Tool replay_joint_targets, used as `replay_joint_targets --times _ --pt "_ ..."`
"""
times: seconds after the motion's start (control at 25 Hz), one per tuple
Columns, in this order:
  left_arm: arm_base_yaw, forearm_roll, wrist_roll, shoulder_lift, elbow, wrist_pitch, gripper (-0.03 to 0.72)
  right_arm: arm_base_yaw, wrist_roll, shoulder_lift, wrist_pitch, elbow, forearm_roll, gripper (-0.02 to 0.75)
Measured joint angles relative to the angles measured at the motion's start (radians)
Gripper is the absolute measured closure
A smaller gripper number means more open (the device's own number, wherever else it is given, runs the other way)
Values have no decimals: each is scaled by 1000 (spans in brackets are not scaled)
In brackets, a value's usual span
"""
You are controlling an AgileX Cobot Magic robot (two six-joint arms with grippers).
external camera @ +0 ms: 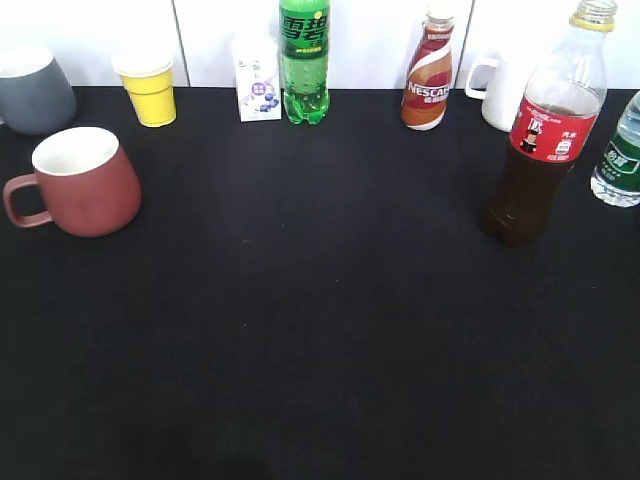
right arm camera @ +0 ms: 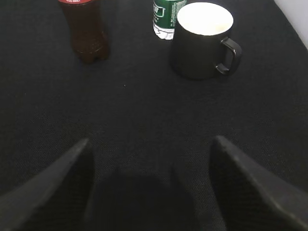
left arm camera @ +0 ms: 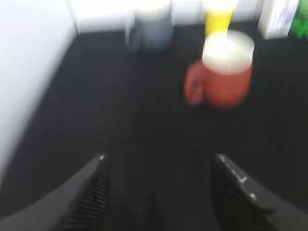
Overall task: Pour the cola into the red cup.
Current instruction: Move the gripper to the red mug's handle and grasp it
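I should carry on advancing my open left gripper until its fingers straddle the handle, then close, as the red cup's handle sticks out clear of the grey mug.
The cola bottle stands upright at the right of the black table, with a red label, a yellow cap ring and dark liquid; its base shows in the right wrist view. The red cup stands at the left, handle to the left, white inside; it shows blurred in the left wrist view. My left gripper is open and empty, well short of the cup. My right gripper is open and empty, short of the cola. Neither gripper shows in the exterior view.
Along the back stand a grey mug, a yellow paper cup, a small carton, a green soda bottle, a Nescafe bottle and a white mug. A green-labelled water bottle and a dark mug stand right of the cola.
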Motion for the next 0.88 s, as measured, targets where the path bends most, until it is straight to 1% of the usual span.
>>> replay_joint_targets --times 0.12,0.2,0.24,0.32,0.36,0.4,0.44,0.52,0.64,0.68,0.76,0.8,0.88 --pt "0 -9 13 236 -3 -363 191 0 0 0 0 0 0 171" --pt "0 -55 14 384 11 -583 191 0 0 0 0 0 0 171" --pt "0 -76 14 439 60 -700 191 0 0 0 0 0 0 171" --pt "0 -140 14 533 235 -960 191 0 0 0 0 0 0 171" --pt "0 -148 14 593 310 -1095 191 0 0 0 0 0 0 171" --pt "0 -150 14 660 358 -1220 191 0 0 0 0 0 0 171" --pt "0 -150 14 750 367 -1325 191 0 0 0 0 0 0 171" --pt "0 -141 5 891 370 -1455 191 0 0 0 0 0 0 171" --pt "0 -133 -51 1100 370 -1564 192 0 0 0 0 0 0 171" --pt "0 -119 -56 1174 370 -1620 192 0 0 0 0 0 0 171" --pt "0 -35 -65 1295 359 -1692 192 0 0 0 0 0 0 169" --pt "0 -14 -67 1354 345 -1727 192 0 0 0 0 0 0 169" --pt "0 -8 -69 1454 298 -1776 198 0 0 0 0 0 0 169"
